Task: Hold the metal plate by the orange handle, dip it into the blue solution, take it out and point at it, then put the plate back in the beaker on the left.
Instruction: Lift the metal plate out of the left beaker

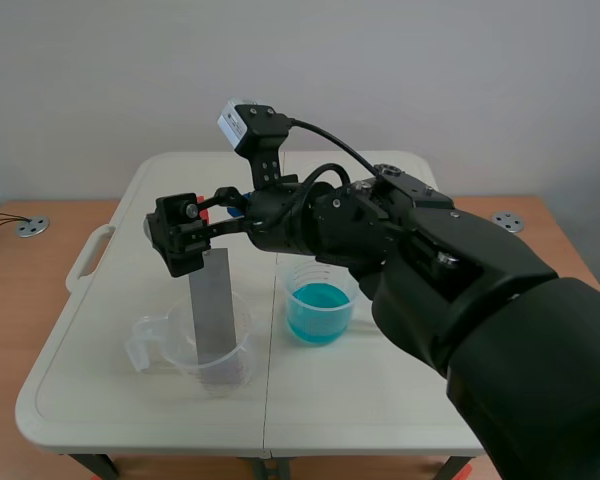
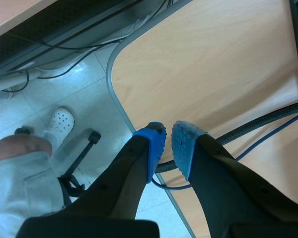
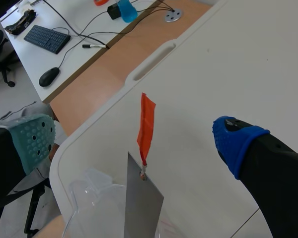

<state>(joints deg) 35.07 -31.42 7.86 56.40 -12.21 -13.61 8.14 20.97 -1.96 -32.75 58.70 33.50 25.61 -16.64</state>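
Note:
The orange handle gets narrower and becomes a thin tie [image 3: 143,170] at the top of the plate, so the metal plate [image 1: 213,305] will hang below my right gripper when I lift.
The grey metal plate [image 1: 213,310] stands upright in the clear beaker [image 1: 158,335] on the left of the white table. Its orange handle [image 3: 147,124] sticks up from the plate's top edge [image 3: 141,206]. My right gripper [image 1: 185,235] hovers at the top of the plate and is open. In the right wrist view the handle sits between the fingers [image 3: 133,135], clear of both pads. The beaker of blue solution [image 1: 320,305] stands to the right of the first beaker. My left gripper [image 2: 169,141] is shut on nothing, off the table, over a wooden desk edge.
The right arm spans the white table [image 1: 100,400] from the right, above the blue beaker. A wooden desk [image 2: 213,74] with cables [image 2: 268,121] lies under the left gripper, with a person's leg and white shoe [image 2: 59,121] on the floor. A keyboard [image 3: 48,38] and mouse [image 3: 49,76] lie beyond the table.

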